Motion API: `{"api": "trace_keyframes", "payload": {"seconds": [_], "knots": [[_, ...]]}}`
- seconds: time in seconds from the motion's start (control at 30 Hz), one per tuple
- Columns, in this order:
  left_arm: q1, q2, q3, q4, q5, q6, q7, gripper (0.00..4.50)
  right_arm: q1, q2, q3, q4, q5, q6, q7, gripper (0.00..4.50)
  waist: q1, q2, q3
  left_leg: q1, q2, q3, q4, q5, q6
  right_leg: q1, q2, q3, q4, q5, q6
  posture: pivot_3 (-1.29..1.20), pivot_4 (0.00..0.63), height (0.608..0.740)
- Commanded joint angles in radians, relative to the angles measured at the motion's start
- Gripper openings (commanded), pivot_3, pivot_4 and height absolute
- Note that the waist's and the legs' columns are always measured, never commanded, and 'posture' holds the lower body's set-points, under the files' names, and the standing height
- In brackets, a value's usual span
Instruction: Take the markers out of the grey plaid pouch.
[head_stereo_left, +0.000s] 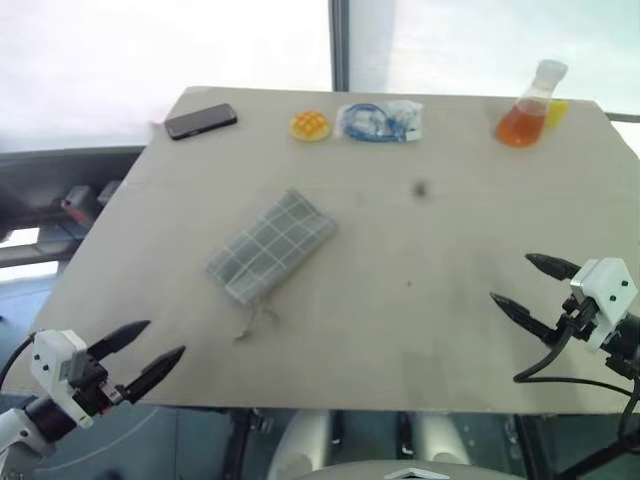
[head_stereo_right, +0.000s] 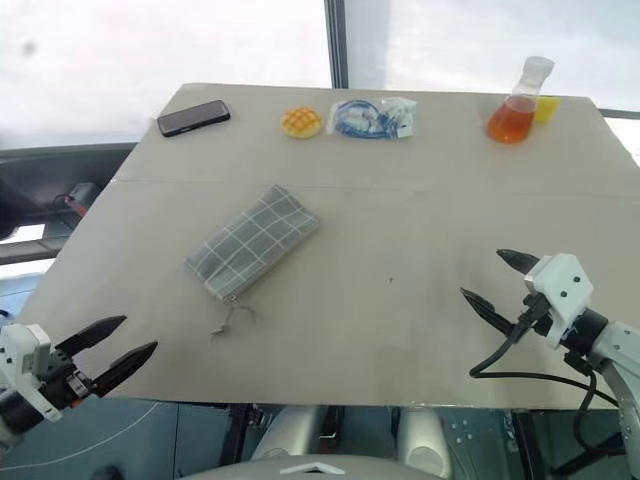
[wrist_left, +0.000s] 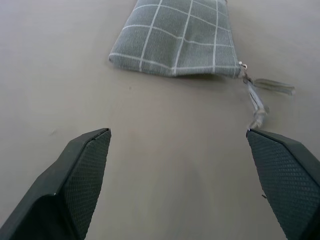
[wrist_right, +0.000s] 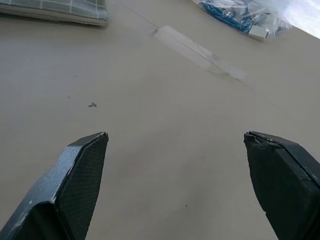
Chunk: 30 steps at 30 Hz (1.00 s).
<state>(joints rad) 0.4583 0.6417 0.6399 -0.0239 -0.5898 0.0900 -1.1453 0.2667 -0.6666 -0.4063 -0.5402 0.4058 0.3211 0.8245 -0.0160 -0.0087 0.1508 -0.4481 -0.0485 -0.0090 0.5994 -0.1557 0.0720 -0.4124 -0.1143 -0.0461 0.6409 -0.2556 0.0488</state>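
Note:
I should keep moving my left gripper to the edge (head_stereo_left: 227, 287) beside the cord and close there, as the pouch's corded end (head_stereo_left: 239, 276) is free, facing the open fingers.
The grey plaid pouch (head_stereo_left: 272, 245) lies flat and closed on the beige table (head_stereo_left: 420, 260), left of centre, its thin pull cord (head_stereo_left: 258, 322) trailing toward the front edge. The markers are hidden. My left gripper (head_stereo_left: 142, 352) hovers open at the table's front left corner, short of the pouch; in the left wrist view the pouch (wrist_left: 177, 37) and its cord (wrist_left: 260, 97) lie ahead of its spread fingers (wrist_left: 82, 165). My right gripper (head_stereo_left: 528, 287) stands open over the front right of the table, with nothing between its fingers.
Along the far edge lie a black phone (head_stereo_left: 201, 121), a small yellow waffle-patterned toy (head_stereo_left: 310, 125), a clear bag with a blue cable (head_stereo_left: 380, 121) and a flask of orange liquid (head_stereo_left: 527, 108) beside a yellow block. A taped seam (wrist_right: 197, 50) crosses the tabletop.

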Motion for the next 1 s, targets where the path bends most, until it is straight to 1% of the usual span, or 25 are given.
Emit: {"api": "trace_keyframes", "payload": {"seconds": [0.03, 0.1, 0.2, 0.3, 0.4, 0.47, 0.53, 0.63, 0.73, 0.8, 0.87, 0.97, 1.0], "knots": [[-0.003, 0.000, -0.005, -0.039, 0.009, -0.032, 0.011, 4.50, -0.047, -0.011, 0.022, -0.010, 0.031, -0.015, 0.010, 4.42, -0.001, -0.002, -0.001, 0.000, 0.000, 0.000, 0.000, 0.000, 0.000, 0.000, 0.000, 0.000, 0.000, 0.000, 0.000, 0.00, 0.150, 0.740], [-0.017, 0.006, -0.007, -0.071, 0.005, -0.036, 0.014, 4.50, -0.093, -0.012, 0.054, -0.044, 0.069, 0.019, 0.007, 4.42, -0.001, -0.003, 0.000, 0.001, 0.000, 0.001, 0.000, -0.002, 0.002, -0.001, -0.001, -0.001, 0.000, 0.001, -0.001, 0.00, 0.150, 0.740], [-0.028, 0.014, -0.006, -0.095, 0.004, -0.032, 0.026, 4.50, -0.118, -0.017, 0.079, -0.065, 0.090, 0.040, 0.006, 4.42, 0.009, -0.004, 0.000, 0.001, 0.001, 0.001, 0.000, -0.003, 0.001, -0.001, -0.002, -0.005, 0.000, 0.008, -0.002, 0.00, 0.150, 0.740], [-0.063, 0.022, -0.005, -0.074, 0.045, -0.114, 0.017, 4.50, -0.142, -0.028, 0.103, -0.084, 0.107, 0.047, 0.012, 4.42, 0.019, -0.004, 0.000, 0.001, 0.001, -0.001, 0.000, -0.006, -0.001, -0.001, -0.002, -0.007, 0.000, 0.008, -0.002, 0.00, 0.150, 0.740], [-0.082, 0.043, -0.014, -0.009, 0.133, -0.279, -0.024, 4.50, -0.155, -0.039, 0.119, -0.093, 0.118, 0.053, 0.014, 4.42, 0.030, -0.004, 0.000, 0.001, 0.001, -0.001, 0.001, -0.007, -0.002, -0.001, -0.002, -0.009, 0.000, 0.008, -0.002, 0.00, 0.150, 0.740], [-0.134, 0.057, -0.027, 0.071, 0.224, -0.466, -0.014, 4.50, -0.151, -0.056, 0.131, -0.108, 0.123, 0.050, 0.035, 4.42, 0.030, -0.004, 0.000, 0.001, 0.001, -0.001, 0.001, -0.007, -0.002, 0.000, -0.002, -0.009, 0.000, 0.008, -0.002, 0.00, 0.150, 0.740], [-0.187, 0.068, -0.043, 0.142, 0.286, -0.609, 0.002, 4.50, -0.143, -0.072, 0.141, -0.121, 0.125, 0.042, 0.054, 4.42, 0.032, -0.004, 0.000, 0.001, 0.001, -0.001, 0.001, -0.007, -0.002, 0.000, -0.003, -0.009, 0.000, 0.008, -0.002, 0.00, 0.150, 0.740], [-0.267, 0.087, -0.105, 0.251, 0.383, -0.846, 0.016, 4.50, -0.119, -0.101, 0.158, -0.163, 0.137, 0.024, 0.103, 4.42, 0.034, -0.005, 0.000, 0.001, 0.001, -0.001, 0.003, -0.007, -0.002, 0.002, -0.003, -0.011, 0.000, 0.008, -0.002, 0.00, 0.150, 0.740], [-0.345, 0.112, -0.169, 0.358, 0.478, -1.034, 0.054, 4.50, -0.108, -0.120, 0.171, -0.204, 0.150, 0.000, 0.147, 4.42, 0.033, -0.005, 0.000, 0.000, 0.001, -0.001, 0.005, -0.007, -0.001, 0.003, -0.005, -0.012, 0.000, 0.008, -0.002, 0.00, 0.150, 0.740], [-0.406, 0.127, -0.212, 0.427, 0.559, -1.125, 0.107, 4.50, -0.116, -0.129, 0.185, -0.214, 0.155, -0.013, 0.171, 4.42, 0.033, -0.006, 0.000, 0.000, 0.002, -0.001, 0.007, -0.008, -0.001, 0.003, -0.005, -0.013, 0.000, 0.009, 0.001, 0.00, 0.150, 0.740], [-0.449, 0.141, -0.248, 0.484, 0.616, -1.185, 0.158, 4.50, -0.126, -0.132, 0.196, -0.214, 0.155, -0.020, 0.180, 4.42, 0.032, -0.006, 0.000, 0.000, 0.002, -0.001, 0.010, -0.008, -0.001, 0.004, -0.006, -0.015, 0.000, 0.014, 0.010, 0.00, 0.150, 0.740], [-0.533, 0.149, -0.309, 0.552, 0.765, -1.234, 0.261, 4.50, -0.153, -0.125, 0.221, -0.215, 0.148, -0.026, 0.176, 4.42, 0.031, -0.006, 0.000, 0.000, 0.004, 0.000, 0.011, -0.008, -0.001, 0.004, -0.007, -0.018, 0.000, 0.015, 0.011, 0.00, 0.150, 0.740], [-0.558, 0.149, -0.329, 0.569, 0.816, -1.241, 0.301, 4.25, -0.158, -0.123, 0.228, -0.215, 0.144, -0.027, 0.173, 4.47, 0.032, -0.006, 0.000, 0.001, 0.004, 0.000, 0.011, -0.008, -0.001, 0.005, -0.007, -0.020, 0.000, 0.015, 0.011, 0.00, 0.150, 0.740]]}}
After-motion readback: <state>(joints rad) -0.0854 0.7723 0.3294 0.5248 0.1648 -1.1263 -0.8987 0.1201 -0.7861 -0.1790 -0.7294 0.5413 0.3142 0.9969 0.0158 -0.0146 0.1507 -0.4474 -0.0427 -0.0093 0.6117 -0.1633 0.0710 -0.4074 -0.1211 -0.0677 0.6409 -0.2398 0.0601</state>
